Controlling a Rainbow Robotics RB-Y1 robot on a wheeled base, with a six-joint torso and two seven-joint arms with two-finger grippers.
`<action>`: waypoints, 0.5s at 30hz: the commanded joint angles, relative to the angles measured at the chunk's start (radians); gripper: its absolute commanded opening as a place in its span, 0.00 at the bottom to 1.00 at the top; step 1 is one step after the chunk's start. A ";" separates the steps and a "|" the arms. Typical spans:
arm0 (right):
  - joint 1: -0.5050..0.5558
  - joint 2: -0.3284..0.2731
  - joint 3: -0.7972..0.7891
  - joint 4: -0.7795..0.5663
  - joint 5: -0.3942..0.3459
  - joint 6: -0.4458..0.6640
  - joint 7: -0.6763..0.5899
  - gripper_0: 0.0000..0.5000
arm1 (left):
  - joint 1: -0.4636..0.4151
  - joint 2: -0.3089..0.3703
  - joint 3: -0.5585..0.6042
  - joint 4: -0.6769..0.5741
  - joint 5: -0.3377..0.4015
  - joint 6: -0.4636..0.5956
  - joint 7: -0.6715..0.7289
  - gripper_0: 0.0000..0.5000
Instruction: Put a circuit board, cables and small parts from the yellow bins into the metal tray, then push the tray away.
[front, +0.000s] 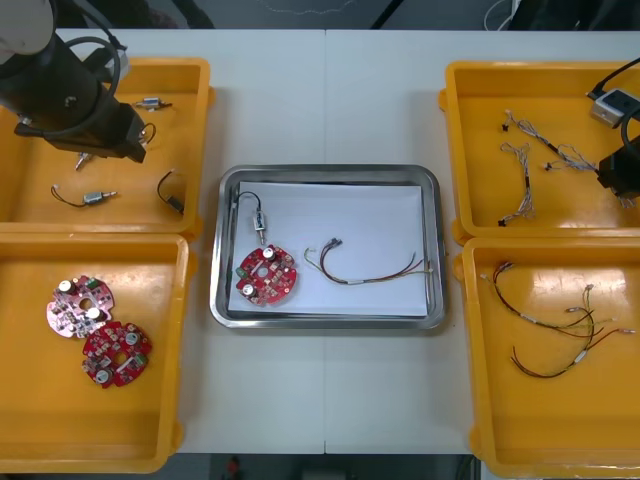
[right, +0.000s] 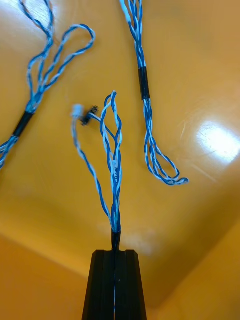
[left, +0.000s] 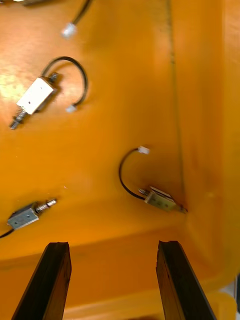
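Note:
Neighbouring parts have curved black wires (left: 81, 76) at one end, so the small metal part (front: 83, 160) should bring its own wire along when I lift it.
My right gripper (right: 115, 252) is shut on a twisted blue and white cable (right: 116, 165), which stretches out from the fingertips over the floor of the upper right yellow bin (front: 480, 100). In the front view that right gripper (front: 620, 175) is at the bin's right side. My left gripper (left: 112, 247) stands open above the upper left yellow bin (front: 195, 100), near a small metal part (left: 160, 200) lying in the bin's corner. The metal tray (front: 330, 172) holds a red circuit board (front: 266, 274), a small metal part (front: 258, 222) and a red and yellow cable (front: 370, 275).
Two more blue and white cables (right: 145, 90) (right: 45, 65) lie beside the held one. Other small metal parts (left: 34, 97) (left: 22, 217) lie in the left bin. The lower left bin holds two circuit boards (front: 80, 305) (front: 116, 353). The lower right bin holds dark cables (front: 545, 320).

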 joint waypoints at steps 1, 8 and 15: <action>-0.026 -0.021 -0.081 -0.130 0.024 0.105 0.007 0.00 | -0.085 0.060 0.032 0.093 -0.025 -0.087 -0.233 1.00; -0.026 -0.021 -0.119 -0.268 0.038 0.266 -0.005 0.00 | -0.098 0.069 0.042 0.188 -0.045 -0.214 -0.346 1.00; -0.026 -0.021 -0.121 -0.411 0.019 0.404 -0.025 0.00 | -0.098 0.088 0.057 0.274 -0.064 -0.321 -0.474 1.00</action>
